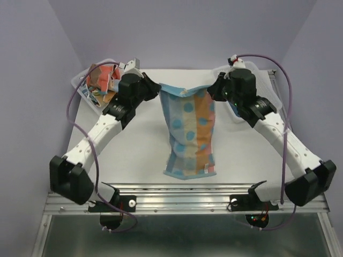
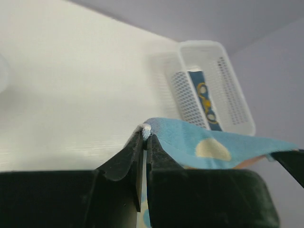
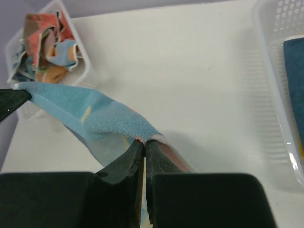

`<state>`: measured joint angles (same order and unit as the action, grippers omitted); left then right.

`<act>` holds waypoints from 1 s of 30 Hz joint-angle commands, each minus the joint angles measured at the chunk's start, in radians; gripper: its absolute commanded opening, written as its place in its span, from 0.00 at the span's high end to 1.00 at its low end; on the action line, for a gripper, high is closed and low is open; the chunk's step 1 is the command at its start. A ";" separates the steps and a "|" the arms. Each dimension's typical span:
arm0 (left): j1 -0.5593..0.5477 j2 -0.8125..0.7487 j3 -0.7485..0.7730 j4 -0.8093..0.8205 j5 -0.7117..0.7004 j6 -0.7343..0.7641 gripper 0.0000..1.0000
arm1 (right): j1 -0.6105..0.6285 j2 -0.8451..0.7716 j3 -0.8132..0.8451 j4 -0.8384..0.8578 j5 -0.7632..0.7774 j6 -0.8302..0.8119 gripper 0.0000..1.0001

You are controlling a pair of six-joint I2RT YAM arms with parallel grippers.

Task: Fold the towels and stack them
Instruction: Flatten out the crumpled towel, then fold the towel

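My two grippers should turn back and fold the towel's far edge (image 1: 185,92) onto the towel's near end (image 1: 189,174), because that edge is at full stretch from the towel's lower end.
A blue-orange checked towel with dots (image 1: 190,131) hangs stretched between both grippers, its lower end resting on the table near the front edge. My left gripper (image 1: 157,89) is shut on its far left corner (image 2: 146,130). My right gripper (image 1: 214,89) is shut on its far right corner (image 3: 145,139). Crumpled red-orange towels (image 1: 101,81) fill the clear basket at the back left, also in the right wrist view (image 3: 47,45). A folded dark blue towel (image 2: 204,97) lies in the basket at the back right, also in the right wrist view (image 3: 294,80).
The left clear basket (image 1: 80,85) stands at the table's back left corner. The right clear basket (image 2: 232,90) stands at the back right, mostly behind the right arm in the top view. A metal rail (image 1: 182,195) runs along the table's front edge.
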<state>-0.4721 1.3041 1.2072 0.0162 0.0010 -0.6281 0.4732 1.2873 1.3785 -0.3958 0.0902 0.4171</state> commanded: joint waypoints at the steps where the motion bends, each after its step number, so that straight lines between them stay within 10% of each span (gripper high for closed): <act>1: 0.096 0.163 0.096 0.114 0.092 0.059 1.00 | -0.053 0.122 0.049 0.155 0.106 -0.051 0.99; 15: 0.171 0.685 0.500 0.094 0.146 0.136 1.00 | -0.180 0.664 0.344 0.210 -0.003 -0.129 0.99; 30: 0.087 0.354 -0.029 0.243 0.105 0.031 1.00 | -0.189 0.451 0.001 0.002 -0.171 -0.009 0.98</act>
<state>-0.3424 1.8179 1.2800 0.1696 0.1558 -0.5602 0.2939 1.8557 1.4918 -0.3523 -0.0120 0.3622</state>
